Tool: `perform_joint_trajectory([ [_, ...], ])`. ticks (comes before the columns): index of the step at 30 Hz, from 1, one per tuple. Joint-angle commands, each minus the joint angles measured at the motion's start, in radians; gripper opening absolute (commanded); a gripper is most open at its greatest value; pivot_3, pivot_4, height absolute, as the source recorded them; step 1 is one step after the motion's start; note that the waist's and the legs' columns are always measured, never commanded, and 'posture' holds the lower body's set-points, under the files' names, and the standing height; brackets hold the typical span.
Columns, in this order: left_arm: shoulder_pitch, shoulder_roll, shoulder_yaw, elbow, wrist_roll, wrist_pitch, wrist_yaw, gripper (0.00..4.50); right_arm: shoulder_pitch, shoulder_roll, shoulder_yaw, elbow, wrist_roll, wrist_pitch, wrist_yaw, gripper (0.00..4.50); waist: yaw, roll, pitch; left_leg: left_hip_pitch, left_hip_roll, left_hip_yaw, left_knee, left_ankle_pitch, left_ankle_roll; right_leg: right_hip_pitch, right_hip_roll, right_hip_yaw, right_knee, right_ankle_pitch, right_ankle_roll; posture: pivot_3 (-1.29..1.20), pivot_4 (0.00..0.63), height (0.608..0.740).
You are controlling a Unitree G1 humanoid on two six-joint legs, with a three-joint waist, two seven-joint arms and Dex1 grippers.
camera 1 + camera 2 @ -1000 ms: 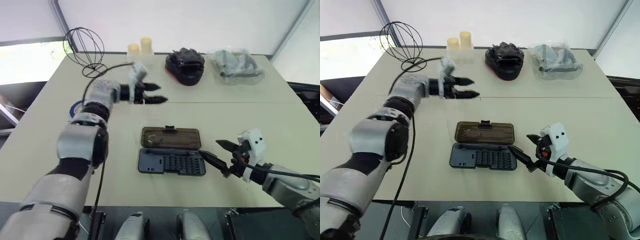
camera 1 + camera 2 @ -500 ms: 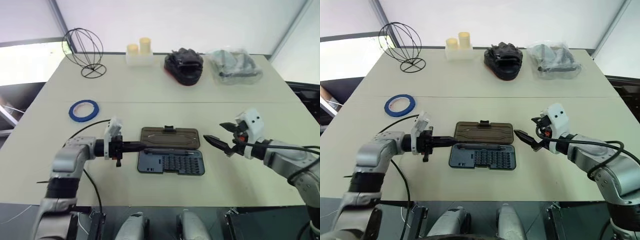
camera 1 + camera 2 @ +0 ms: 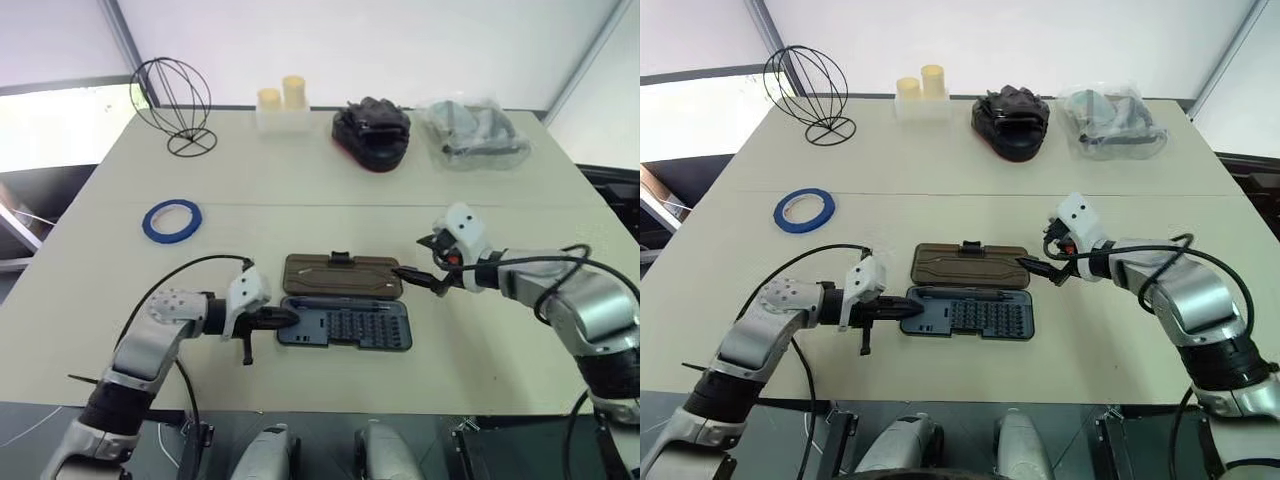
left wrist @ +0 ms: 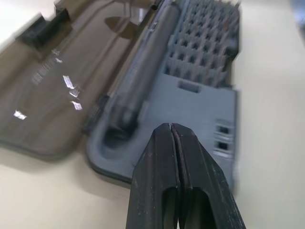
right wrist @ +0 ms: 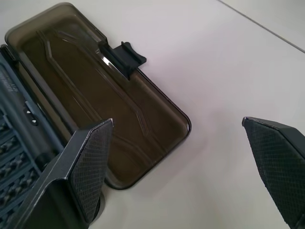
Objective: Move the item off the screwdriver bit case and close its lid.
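The lid lies flat and my left gripper meets the case base's end (image 3: 301, 334), so that gripper should back off and raise the lid's end (image 3: 292, 274) opposite my right gripper.
The screwdriver bit case (image 3: 345, 326) lies open at the table's front middle, rows of bits showing. Its smoky brown lid (image 3: 342, 275) lies flat behind the base, latch tab (image 5: 122, 56) pointing away. The item, a blue tape ring (image 3: 171, 219), lies flat on the table well to the left, apart from the case. My left gripper (image 3: 286, 318) is shut and empty, its tips (image 4: 170, 128) at the left end of the case base (image 4: 200, 95). My right gripper (image 3: 418, 274) is open at the right end of the lid (image 5: 109, 105), with one finger (image 5: 90, 162) low over it.
Along the back of the table (image 3: 520, 330) stand a black wire sphere (image 3: 170, 100), two pale yellow cylinders (image 3: 281, 98), a black bundle of gloves (image 3: 372, 130) and a clear plastic bag (image 3: 475, 130). A seam crosses the table behind the case.
My left arm swung down and back from above the far table to the case's left end, and its gripper shut. My right gripper moved forward to the lid's right end, still open.
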Motion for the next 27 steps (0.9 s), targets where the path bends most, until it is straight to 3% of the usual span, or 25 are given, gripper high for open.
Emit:
perform_joint_trajectory([
  [1, 0.023, 0.022, -0.054, 0.094, 0.072, 0.006, 0.035, 0.03, -0.138, 0.059, 0.063, 0.136, -0.070, 0.002, 0.044, 4.50, -0.001, 0.002, -0.002, 0.001, 0.000, 0.000, 0.000, 0.000, 0.000, 0.000, 0.000, 0.000, 0.000, 0.000, 0.000, 0.00, 0.150, 0.740],
  [7, 0.055, 0.026, -0.067, 0.044, 0.049, 0.030, 0.056, 0.03, -0.309, 0.143, 0.239, 0.458, -0.245, -0.107, 0.196, 4.50, 0.000, 0.006, -0.004, 0.003, 0.000, -0.001, -0.001, 0.000, 0.000, 0.002, 0.000, 0.000, 0.001, 0.000, 0.000, 0.00, 0.150, 0.740],
  [15, 0.175, 0.087, -0.043, -0.152, -0.090, 0.134, 0.004, 0.03, -0.322, 0.176, 0.301, 0.551, -0.303, -0.125, 0.421, 4.50, -0.009, 0.007, -0.005, 0.003, 0.000, -0.001, -0.003, 0.000, 0.000, 0.002, 0.000, 0.000, 0.001, 0.000, 0.000, 0.00, 0.150, 0.740],
  [18, 0.212, 0.116, -0.053, -0.196, -0.126, 0.180, -0.008, 0.00, -0.330, 0.206, 0.292, 0.609, -0.329, -0.151, 0.436, 3.68, -0.007, 0.008, -0.005, 0.004, 0.000, -0.001, -0.003, 0.000, 0.000, 0.002, 0.000, 0.000, 0.000, 0.000, 0.000, 0.00, 0.150, 0.740],
  [25, 0.212, 0.090, -0.074, -0.154, -0.101, 0.196, 0.067, 0.00, -0.345, 0.262, 0.286, 0.728, -0.402, -0.234, 0.476, 0.32, -0.005, 0.010, -0.007, 0.015, 0.001, -0.002, -0.008, -0.001, 0.000, 0.016, 0.001, 0.000, -0.011, 0.000, 0.000, 0.00, 0.150, 0.740],
  [26, 0.211, 0.087, -0.075, -0.148, -0.099, 0.192, 0.070, 0.00, -0.345, 0.266, 0.287, 0.737, -0.413, -0.244, 0.484, 0.04, -0.005, 0.009, -0.008, 0.016, 0.001, -0.002, -0.009, -0.001, 0.000, 0.017, 0.001, 0.000, -0.012, 0.000, 0.000, 0.00, 0.150, 0.740],
  [27, 0.212, 0.086, -0.075, -0.145, -0.103, 0.189, 0.067, 0.00, -0.343, 0.269, 0.288, 0.746, -0.425, -0.257, 0.491, 0.04, -0.007, 0.010, -0.009, 0.017, 0.002, -0.002, -0.009, -0.001, 0.000, 0.017, 0.002, -0.001, -0.013, 0.000, 0.000, 0.00, 0.150, 0.740],
])
